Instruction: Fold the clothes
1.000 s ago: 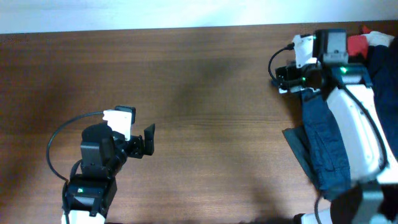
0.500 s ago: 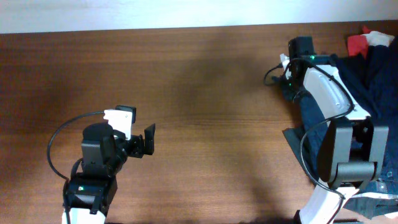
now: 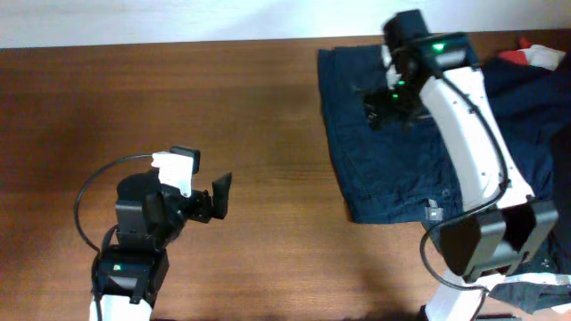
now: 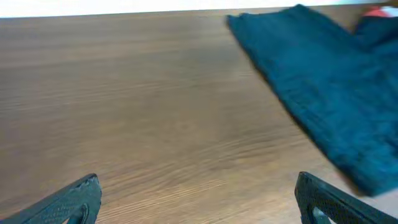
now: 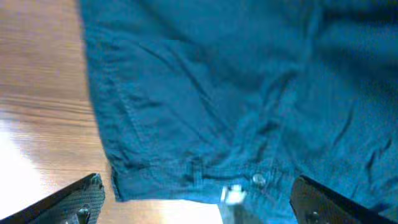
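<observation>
The navy-blue garment is crammed up against the dark heap [image 3: 501,100], so my right gripper should first grab its near waistband corner [image 3: 359,214] and pull the garment onto the open wood.
A navy-blue trouser-like garment [image 3: 393,152] lies spread on the right half of the wooden table, its waistband with a white tag toward the front. My right gripper [image 3: 385,96] hovers open over its far part. In the right wrist view the garment [image 5: 217,93] fills the frame, with a button and tag by the waistband, and the gripper [image 5: 202,208] holds nothing. My left gripper [image 3: 219,196] is open and empty over bare wood at the front left. The left wrist view shows the garment [image 4: 323,81] ahead to the right of the open jaws [image 4: 196,205].
A heap of more dark cloth [image 3: 549,98] lies at the right edge, with a red and white item [image 3: 526,55] behind it. Pale fabric [image 3: 535,290] shows at the front right corner. The table's far edge [image 3: 178,45] meets a white wall.
The right arm has swung left and the navy garment has come with it, from a narrow strip at the right edge to lying spread out. The left gripper has barely moved.
</observation>
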You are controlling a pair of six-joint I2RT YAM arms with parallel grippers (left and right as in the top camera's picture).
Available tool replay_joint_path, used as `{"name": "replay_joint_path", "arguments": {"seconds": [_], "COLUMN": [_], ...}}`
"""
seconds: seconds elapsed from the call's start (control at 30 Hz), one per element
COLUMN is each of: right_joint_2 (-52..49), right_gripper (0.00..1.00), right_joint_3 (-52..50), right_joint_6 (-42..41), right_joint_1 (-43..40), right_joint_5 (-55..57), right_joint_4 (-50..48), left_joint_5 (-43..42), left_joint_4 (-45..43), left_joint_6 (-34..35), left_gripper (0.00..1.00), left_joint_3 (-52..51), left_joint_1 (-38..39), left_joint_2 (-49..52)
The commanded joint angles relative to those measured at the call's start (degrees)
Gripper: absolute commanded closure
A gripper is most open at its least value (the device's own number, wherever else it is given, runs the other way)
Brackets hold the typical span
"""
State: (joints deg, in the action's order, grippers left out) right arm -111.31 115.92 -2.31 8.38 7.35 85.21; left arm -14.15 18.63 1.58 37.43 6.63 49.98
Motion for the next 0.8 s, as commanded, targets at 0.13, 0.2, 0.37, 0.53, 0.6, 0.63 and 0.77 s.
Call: {"name": "replay_joint_path", "arguments": {"seconds": [0.13, 0.2, 0.37, 0.53, 0.6, 0.63, 0.77], "right_joint_2": [0.3, 0.3, 0.3, 0.4, 1.2, 1.7, 2.3], "right_gripper": [0.01, 0.03, 0.27, 0.96, 0.96, 0.96, 0.96], "right_joint_3": [-12.0, -24.9, -46.2, -52.0, -45.6, -42.5, -30.4], "right_joint_6": [4.9, 5.0, -1.7, -5.7, -3.4, -2.4, -3.3], "right_joint_1": [-3.0, 2.4, 12.7, 14.1, 15.2, 17.0, 30.6], "right_joint_5": [-15.3, -15.3, -15.0, -12.5, -17.4, -19.6, -26.0], "right_joint_4": [6.9, -1.2, -23.1, -31.3, -26.0, -24.4, -23.8], "left_joint_5": [-11.0, -11.0, 2.5, 2.6, 6.6, 7.2, 6.2], "left_joint_4": [-7.2, -7.1, -3.6, -1.7, -1.0, -1.0, 0.1], "left_joint_6": [10.8, 11.3, 11.2, 11.2, 11.2, 11.2, 11.2], "left_gripper": [0.01, 0.01, 0.01, 0.01, 0.01, 0.01, 0.01], "left_joint_3": [1.0, 1.0, 1.0, 1.0, 1.0, 1.0, 1.0], "left_joint_1": [10.2, 10.2, 10.1, 10.1, 9.9, 9.4, 3.1], "left_joint_2": [20.1, 24.0, 23.9, 23.9, 23.4, 22.9, 19.5]}}
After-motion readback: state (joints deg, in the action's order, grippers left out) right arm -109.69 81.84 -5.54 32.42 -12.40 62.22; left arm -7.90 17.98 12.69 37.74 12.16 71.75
